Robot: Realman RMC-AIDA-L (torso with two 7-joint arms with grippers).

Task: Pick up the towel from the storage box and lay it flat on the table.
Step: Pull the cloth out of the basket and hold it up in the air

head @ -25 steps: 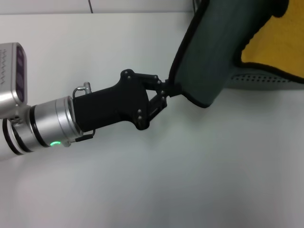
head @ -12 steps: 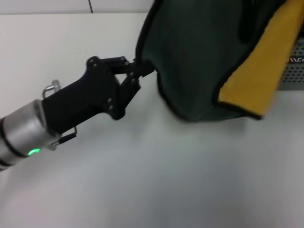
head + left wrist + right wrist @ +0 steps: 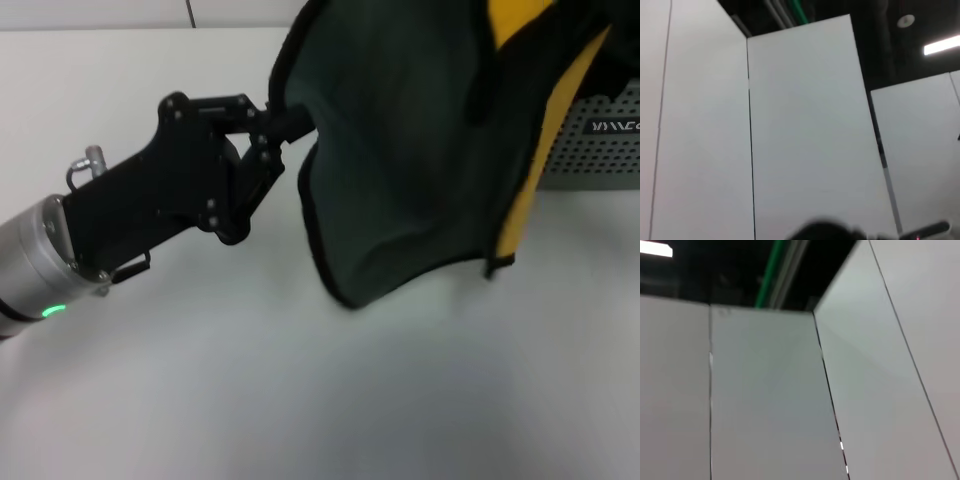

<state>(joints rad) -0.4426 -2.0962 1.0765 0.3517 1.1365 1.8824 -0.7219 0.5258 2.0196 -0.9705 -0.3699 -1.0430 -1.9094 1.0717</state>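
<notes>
The towel hangs folded from my left gripper, yellow side showing (image 3: 535, 165) next to the grey-green, so my right gripper should grab its hanging side before spreading it flat.
The towel (image 3: 400, 150) hangs above the white table (image 3: 300, 390) in the head view, its dark grey-green face toward me and strips of the yellow face showing at the right. My left gripper (image 3: 290, 122) is shut on the towel's black piped left edge and holds it up. The towel's lower edge hangs just over the table. The grey-green storage box (image 3: 595, 145) stands at the right, behind the towel, with its dotted side and black label showing. My right gripper is out of view. Both wrist views show walls and ceiling.
The table's far edge (image 3: 130, 28) runs along the top of the head view, with a wall behind it. The storage box takes up the far right of the table.
My left gripper has drawn the towel's edge to the left and a little up. The towel has spread wider and hangs lower, and more of the storage box shows.
</notes>
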